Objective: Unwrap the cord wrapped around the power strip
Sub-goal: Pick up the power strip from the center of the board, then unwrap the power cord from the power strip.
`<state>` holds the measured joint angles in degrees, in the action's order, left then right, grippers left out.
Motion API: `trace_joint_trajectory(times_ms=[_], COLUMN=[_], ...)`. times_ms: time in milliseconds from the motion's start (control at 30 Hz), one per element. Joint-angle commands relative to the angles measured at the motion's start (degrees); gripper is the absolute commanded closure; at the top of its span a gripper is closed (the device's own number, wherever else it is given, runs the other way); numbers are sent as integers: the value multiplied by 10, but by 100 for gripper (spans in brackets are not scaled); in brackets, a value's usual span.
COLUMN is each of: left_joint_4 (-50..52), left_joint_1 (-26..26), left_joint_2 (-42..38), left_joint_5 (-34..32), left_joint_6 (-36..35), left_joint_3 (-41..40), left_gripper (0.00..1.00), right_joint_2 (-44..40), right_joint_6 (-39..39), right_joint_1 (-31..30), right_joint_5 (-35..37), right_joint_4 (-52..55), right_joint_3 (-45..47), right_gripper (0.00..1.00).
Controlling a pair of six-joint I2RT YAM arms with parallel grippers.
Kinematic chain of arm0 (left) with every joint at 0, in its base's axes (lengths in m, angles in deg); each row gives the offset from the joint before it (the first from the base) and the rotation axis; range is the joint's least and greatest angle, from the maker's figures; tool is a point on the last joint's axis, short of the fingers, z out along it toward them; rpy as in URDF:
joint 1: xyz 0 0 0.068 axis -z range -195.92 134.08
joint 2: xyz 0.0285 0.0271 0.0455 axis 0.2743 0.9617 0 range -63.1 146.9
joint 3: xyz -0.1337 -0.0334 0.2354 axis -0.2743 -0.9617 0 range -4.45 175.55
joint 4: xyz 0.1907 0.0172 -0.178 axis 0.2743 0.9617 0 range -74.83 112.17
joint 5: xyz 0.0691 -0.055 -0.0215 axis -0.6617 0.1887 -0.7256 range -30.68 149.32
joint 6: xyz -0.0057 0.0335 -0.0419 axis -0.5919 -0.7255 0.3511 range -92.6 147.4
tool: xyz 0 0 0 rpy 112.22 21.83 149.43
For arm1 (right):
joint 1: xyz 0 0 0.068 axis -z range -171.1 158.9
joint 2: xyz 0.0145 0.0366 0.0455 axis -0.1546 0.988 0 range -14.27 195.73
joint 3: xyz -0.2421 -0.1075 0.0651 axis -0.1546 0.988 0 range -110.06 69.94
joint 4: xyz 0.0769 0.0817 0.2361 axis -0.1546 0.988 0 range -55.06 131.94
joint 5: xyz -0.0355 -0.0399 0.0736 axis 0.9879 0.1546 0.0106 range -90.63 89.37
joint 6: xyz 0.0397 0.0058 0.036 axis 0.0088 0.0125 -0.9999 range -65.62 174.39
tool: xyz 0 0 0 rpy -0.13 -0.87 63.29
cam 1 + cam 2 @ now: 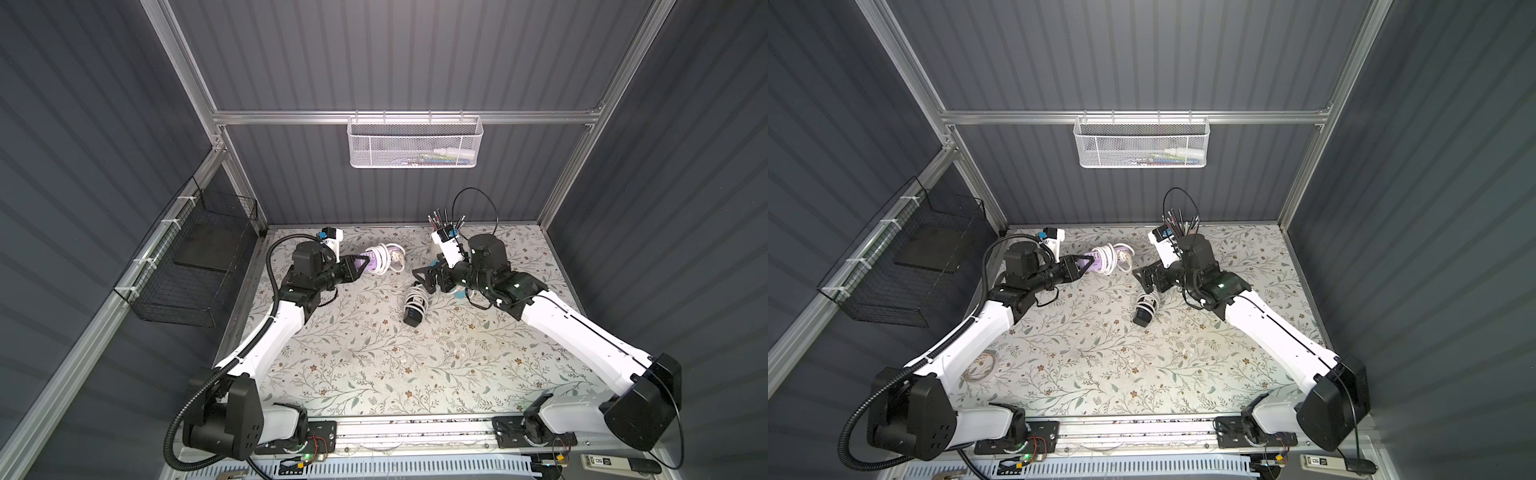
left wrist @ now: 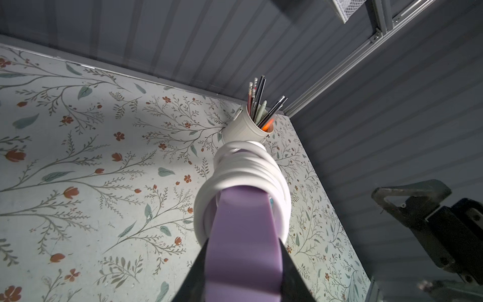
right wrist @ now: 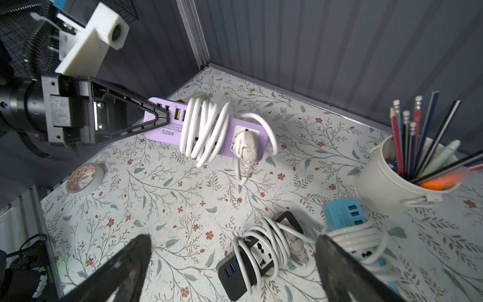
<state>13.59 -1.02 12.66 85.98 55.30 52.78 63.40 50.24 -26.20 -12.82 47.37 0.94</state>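
Observation:
I should take hold of the plug's body (image 3: 245, 147) with my right gripper before I unwrap the coils, because the plug sits in the purple power strip's socket (image 3: 257, 132) and pins down the cord's end.
My left gripper (image 1: 365, 262) is shut on one end of the purple power strip (image 3: 167, 130) and holds it above the table near the back left. The strip's white cord (image 3: 206, 128) is coiled several times around its middle, and the cord's plug (image 3: 244, 149) sits in the strip's own socket. In the left wrist view the purple strip (image 2: 243, 235) runs out between my two black fingers with the cord (image 2: 245, 167) looped round it. My right gripper (image 3: 234, 239) is open and empty, to the right of the purple strip and above a black power strip (image 3: 235, 272).
The black power strip (image 1: 413, 309), wrapped in its own white cord, lies mid-table. A blue strip (image 3: 345, 211) with a coiled cord lies beside a white pencil cup (image 3: 384, 183) at the back right. A tape roll (image 3: 83, 177) lies at the left edge. A black wire basket (image 1: 195, 266) hangs on the left wall.

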Motion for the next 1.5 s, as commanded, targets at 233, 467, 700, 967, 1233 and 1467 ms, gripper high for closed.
trace_joint_trajectory(times_ms=[233,467,700,967,1233,1467], left_joint_4=[9,-12,-31,-27,-47,-48], left_joint_1=[0,0,0,0,0,0], left_joint_2=[-19,-42,-57,-71,-81,-94], left_joint_5=[30,48,71,79,84,86], left_joint_6=[-8,-3,6,3,11,14], left_joint_3=[29,12,6,8,-7,-9], left_gripper=[100,100,100,100,100,100], right_joint_2=[38,66,88,107,122,123], right_joint_6=[15,2,-11,-15,-22,-27], right_joint_1=[-32,-33,-33,-32,-32,-28], right_joint_5=[12,1,-5,-11,-11,-6], right_joint_4=[14,6,-5,-11,-13,-18], right_joint_3=[-29,-43,-64,-83,-89,-87], right_gripper=[8,51,51,53,57,57])
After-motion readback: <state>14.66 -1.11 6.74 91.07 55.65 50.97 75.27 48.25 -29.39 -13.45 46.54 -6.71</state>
